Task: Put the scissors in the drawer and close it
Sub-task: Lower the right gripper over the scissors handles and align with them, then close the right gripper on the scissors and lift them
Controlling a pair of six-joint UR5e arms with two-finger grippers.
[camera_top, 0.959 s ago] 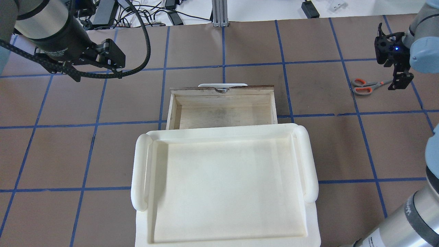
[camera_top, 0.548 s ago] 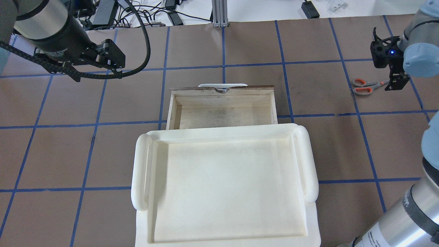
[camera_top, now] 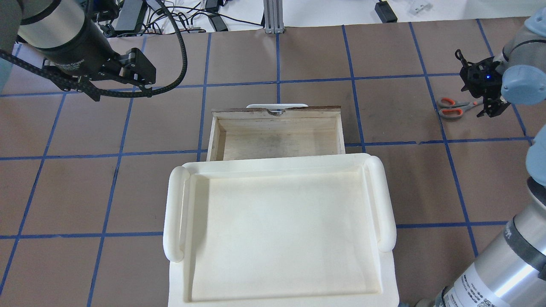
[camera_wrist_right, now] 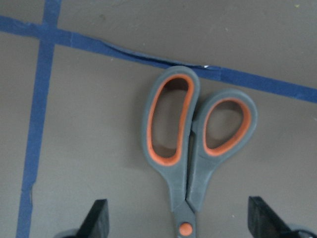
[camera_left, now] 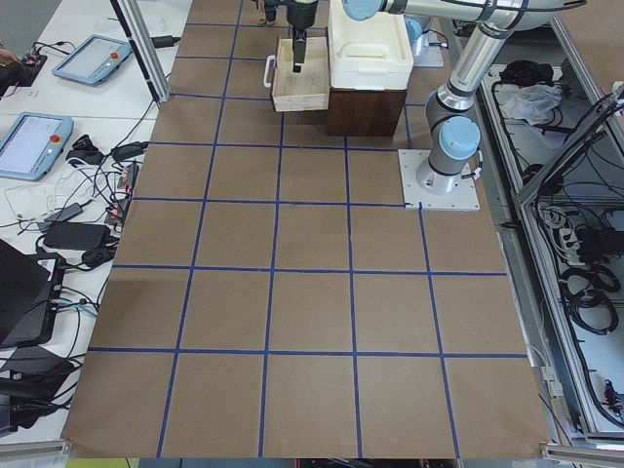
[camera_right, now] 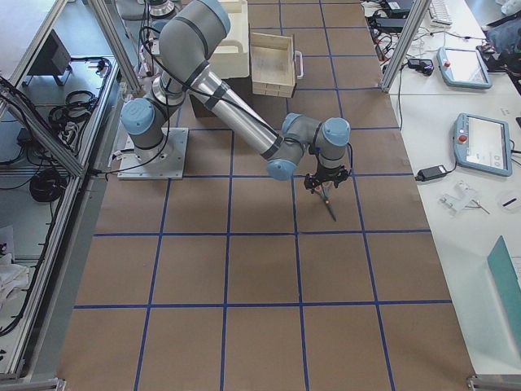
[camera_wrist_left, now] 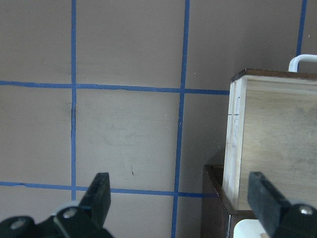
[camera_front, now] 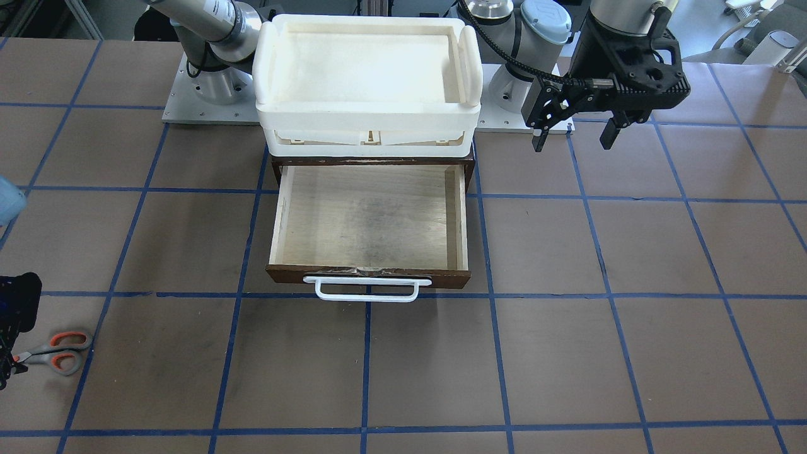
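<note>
The scissors (camera_front: 62, 352) will stay closed and level when I carry them, because their grey handles touch and my right gripper's fingers are on both sides of the pivot (camera_wrist_right: 185, 229).
The scissors (camera_top: 452, 107), with grey handles lined orange-red, lie flat on the brown table at the far right. They also show in the front view (camera_front: 53, 350). My right gripper (camera_top: 489, 110) hangs low over their blade end. In the right wrist view (camera_wrist_right: 181, 225) it is open, one finger on each side of the pivot, with the handles (camera_wrist_right: 193, 144) ahead. The drawer (camera_front: 369, 275) is pulled open and its pale wood interior is empty. My left gripper (camera_front: 574, 144) is open and empty, held above the table beside the drawer's side.
A white plastic tray (camera_top: 175, 213) sits on top of the dark cabinet (camera_front: 372, 162) that the drawer slides out of. The drawer's white bar handle (camera_front: 367, 289) faces away from the robot. Blue tape lines grid the table.
My right gripper has turned at the wrist and come down closer over the scissors' blade end. The scissors, drawer and left arm have not moved.
</note>
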